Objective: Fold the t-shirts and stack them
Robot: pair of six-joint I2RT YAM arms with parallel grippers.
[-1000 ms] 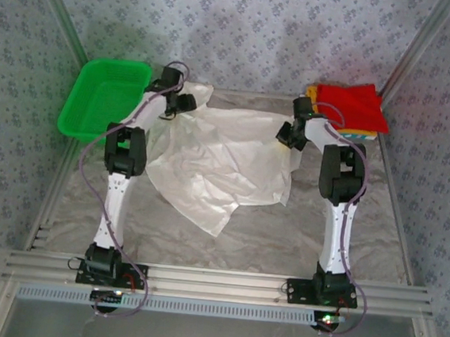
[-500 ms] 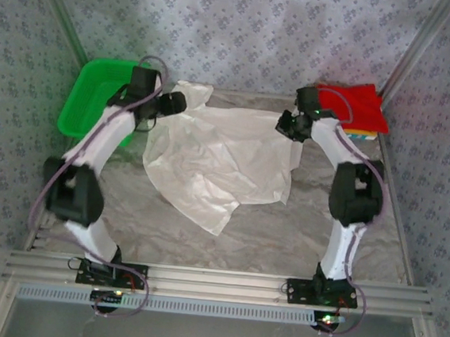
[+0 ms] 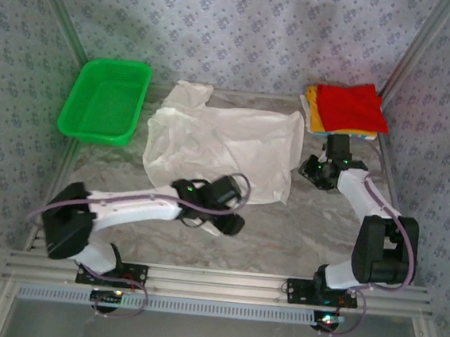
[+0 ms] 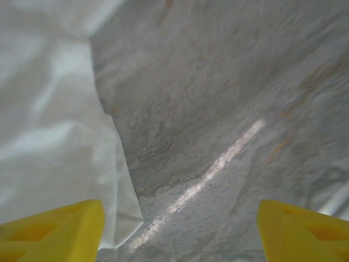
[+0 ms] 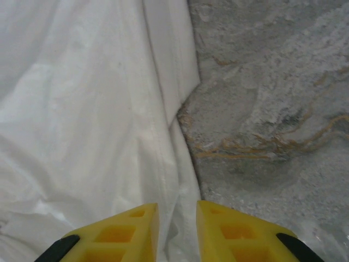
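Next, my left gripper moves back from where it hovers past the near sleeve (image 3: 209,227) of the wrinkled white t-shirt. It should then grab the t-shirt's near shoulder (image 3: 160,183) and pull the t-shirt tight.
The large white t-shirt (image 3: 219,144) lies spread on the marble table top (image 3: 299,231), plain side up. My left gripper (image 3: 234,223) hovers at its near corner. In the left wrist view that gripper (image 4: 180,232) stands wide open, the shirt's corner (image 4: 49,136) by its left finger and nothing between the jaws. My right gripper (image 3: 311,170) is raised at the shirt's right edge. In the right wrist view its jaws (image 5: 177,229) stand a little apart, open, with the white hem (image 5: 163,164) running into the gap. Folded t-shirts (image 3: 349,107), red on top, are stacked at the back right.
A green mesh basket (image 3: 104,99) sits at the back left. Patterned walls and metal frame posts close in the table on three sides. A metal rail (image 3: 214,277) carries both arm bases at the near edge. Bare marble (image 5: 272,109) lies right of the shirt.
The left arm swung from the shirt's far left corner by the basket to its near corner. The right arm drew back from the far right corner along the edge, and its jaws parted.
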